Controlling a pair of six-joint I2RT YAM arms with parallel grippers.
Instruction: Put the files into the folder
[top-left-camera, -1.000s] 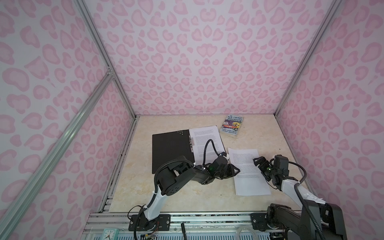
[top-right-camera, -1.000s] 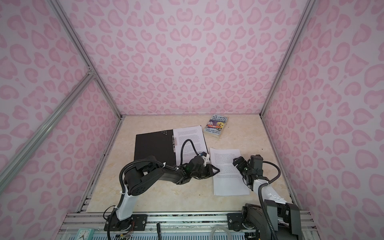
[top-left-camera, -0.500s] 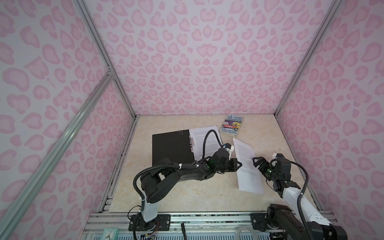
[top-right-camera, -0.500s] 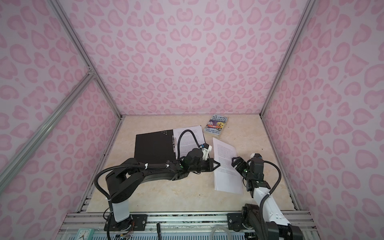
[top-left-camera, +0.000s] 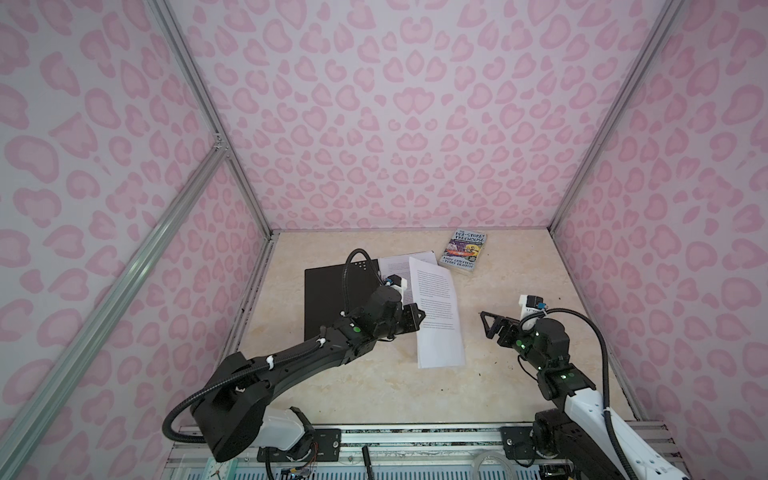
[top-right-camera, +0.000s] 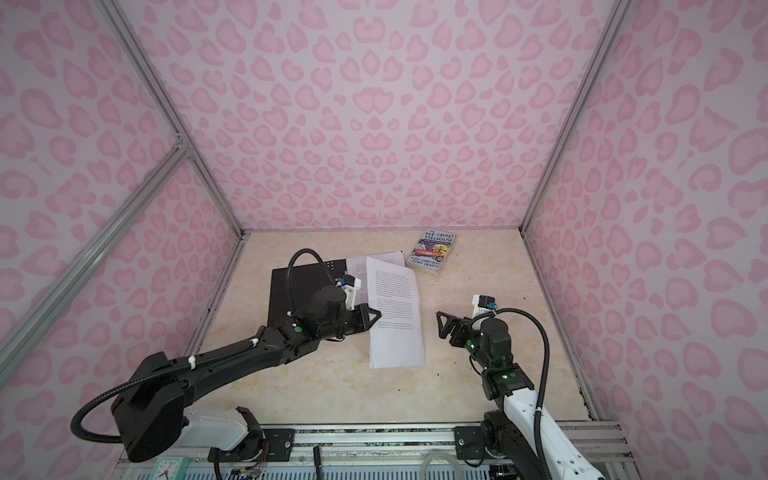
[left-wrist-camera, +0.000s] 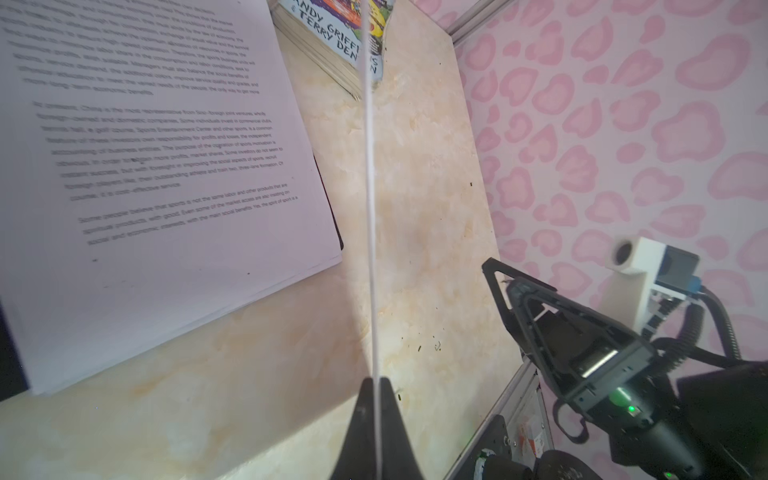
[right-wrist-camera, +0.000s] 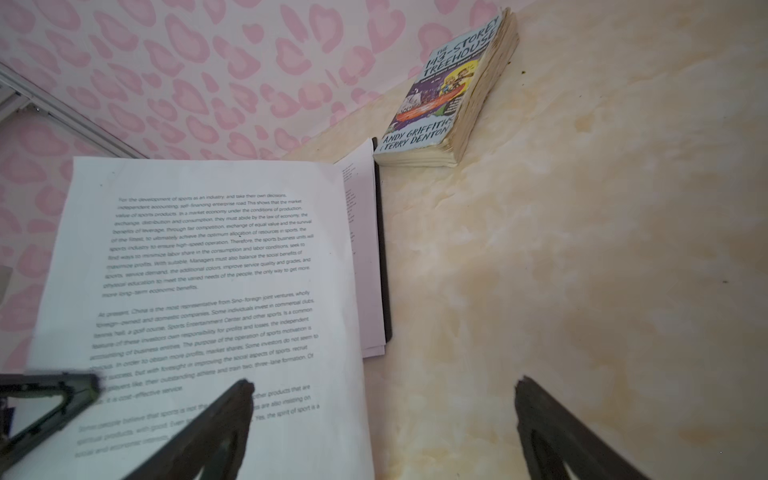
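Observation:
My right gripper should keep going, since the held sheet's opposite edge (top-left-camera: 459, 316) hangs loose in front of its open fingers. It should move on toward that free edge (top-right-camera: 420, 320) and close there.
My left gripper (top-left-camera: 417, 320) (top-right-camera: 374, 318) is shut on the left edge of one white printed sheet of the files (top-left-camera: 438, 316) (top-right-camera: 397, 320), which is lifted and stands steeply tilted. In the left wrist view that sheet (left-wrist-camera: 370, 208) runs edge-on out of my closed left gripper (left-wrist-camera: 376, 386). The folder (top-left-camera: 328, 299) (top-right-camera: 291, 295) lies open and black just to the left, with more sheets (top-left-camera: 399, 262) (left-wrist-camera: 166, 166) on its right half. My right gripper (top-left-camera: 487, 325) (right-wrist-camera: 384, 395) is open and empty, to the right of the held sheet (right-wrist-camera: 208, 270).
A paperback book (top-left-camera: 465, 251) (top-right-camera: 434, 251) (right-wrist-camera: 449, 95) lies at the back, just right of the folder's far corner. Pink patterned walls close in the beige table (top-left-camera: 519, 270) on three sides. A metal rail (top-left-camera: 415, 436) runs along the front.
My left gripper closed on the sheet that lay flat on the table, raised it on edge and carried it left toward the folder. The right gripper stayed open and rose and moved left.

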